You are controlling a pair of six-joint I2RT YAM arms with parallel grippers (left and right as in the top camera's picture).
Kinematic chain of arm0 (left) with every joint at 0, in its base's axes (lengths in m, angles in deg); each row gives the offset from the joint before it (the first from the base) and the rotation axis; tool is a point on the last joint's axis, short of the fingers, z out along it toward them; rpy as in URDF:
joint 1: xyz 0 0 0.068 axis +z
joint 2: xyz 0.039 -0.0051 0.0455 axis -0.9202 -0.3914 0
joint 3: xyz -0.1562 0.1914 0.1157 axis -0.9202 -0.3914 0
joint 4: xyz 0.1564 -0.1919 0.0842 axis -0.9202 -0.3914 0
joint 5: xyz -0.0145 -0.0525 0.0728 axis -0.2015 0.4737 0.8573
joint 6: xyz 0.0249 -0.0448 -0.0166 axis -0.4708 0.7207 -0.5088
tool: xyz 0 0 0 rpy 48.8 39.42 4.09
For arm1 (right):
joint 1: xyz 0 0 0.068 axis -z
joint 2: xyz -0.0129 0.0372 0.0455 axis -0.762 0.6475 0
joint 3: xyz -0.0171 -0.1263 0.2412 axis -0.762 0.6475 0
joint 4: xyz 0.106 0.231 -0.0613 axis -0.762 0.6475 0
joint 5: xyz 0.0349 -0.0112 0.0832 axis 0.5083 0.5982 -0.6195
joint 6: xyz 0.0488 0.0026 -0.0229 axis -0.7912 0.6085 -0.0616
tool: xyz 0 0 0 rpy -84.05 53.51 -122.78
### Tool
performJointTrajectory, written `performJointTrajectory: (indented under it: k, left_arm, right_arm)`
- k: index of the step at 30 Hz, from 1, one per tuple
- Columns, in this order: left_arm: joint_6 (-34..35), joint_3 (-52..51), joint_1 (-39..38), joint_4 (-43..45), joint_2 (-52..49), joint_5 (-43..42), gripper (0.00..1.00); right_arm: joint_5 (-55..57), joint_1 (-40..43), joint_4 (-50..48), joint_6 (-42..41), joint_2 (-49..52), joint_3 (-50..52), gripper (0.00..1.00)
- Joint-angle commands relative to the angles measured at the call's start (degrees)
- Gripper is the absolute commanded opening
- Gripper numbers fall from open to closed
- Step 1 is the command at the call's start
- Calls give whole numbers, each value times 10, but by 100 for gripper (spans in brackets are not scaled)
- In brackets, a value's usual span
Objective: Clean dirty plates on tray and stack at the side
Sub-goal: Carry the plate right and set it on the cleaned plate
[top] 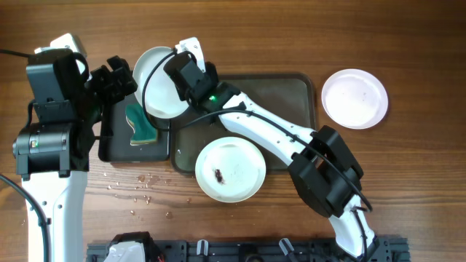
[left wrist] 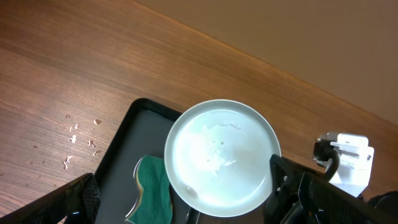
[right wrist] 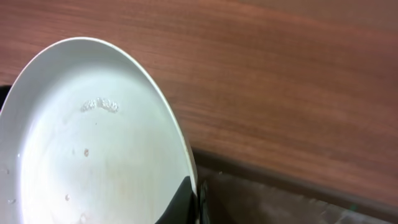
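Observation:
My right gripper should go on to the uncovered plate at the side (top: 354,99) and let go on top, since the held plate (top: 160,81) is free of my open left gripper.
My right gripper (top: 177,81) is shut on the rim of a white plate (top: 155,84), holding it tilted above the narrow black tray (top: 115,149). In the right wrist view a dark finger (right wrist: 181,202) presses the plate (right wrist: 93,149) at its edge. In the left wrist view the plate (left wrist: 221,158) has a faint smudge near its lower rim. My left gripper (top: 122,86) stands open beside the plate, its fingers (left wrist: 78,199) wide apart with nothing between them. A second plate (top: 229,169) with a dark smear lies at the front edge of the large tray (top: 291,94). A third plate (top: 354,98) rests on the table to the right.
A green sponge (top: 140,124) lies in the black tray (left wrist: 118,155), partly under the held plate. Water drops (top: 138,182) are scattered on the wooden table in front of that tray. A black rack (top: 247,251) runs along the near edge.

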State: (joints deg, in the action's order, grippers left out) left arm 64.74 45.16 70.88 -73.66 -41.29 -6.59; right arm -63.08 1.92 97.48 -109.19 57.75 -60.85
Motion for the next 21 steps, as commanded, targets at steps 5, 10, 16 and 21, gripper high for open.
performJointTrajectory:
  k: [5,10,16,21]
  left_arm:
    - [5,2,3,1,4,3,100]
    - [5,2,3,1,4,3,100]
    - [5,2,3,1,4,3,100]
    - [5,2,3,1,4,3,100]
  right_arm:
    - [-20,34,36,-50,-72,-7,4]
    - [-93,100,131,-45,-118,-7,4]
    - [-200,220,244,-50,-159,-7,4]
    - [-212,341,324,-59,-160,-6,4]
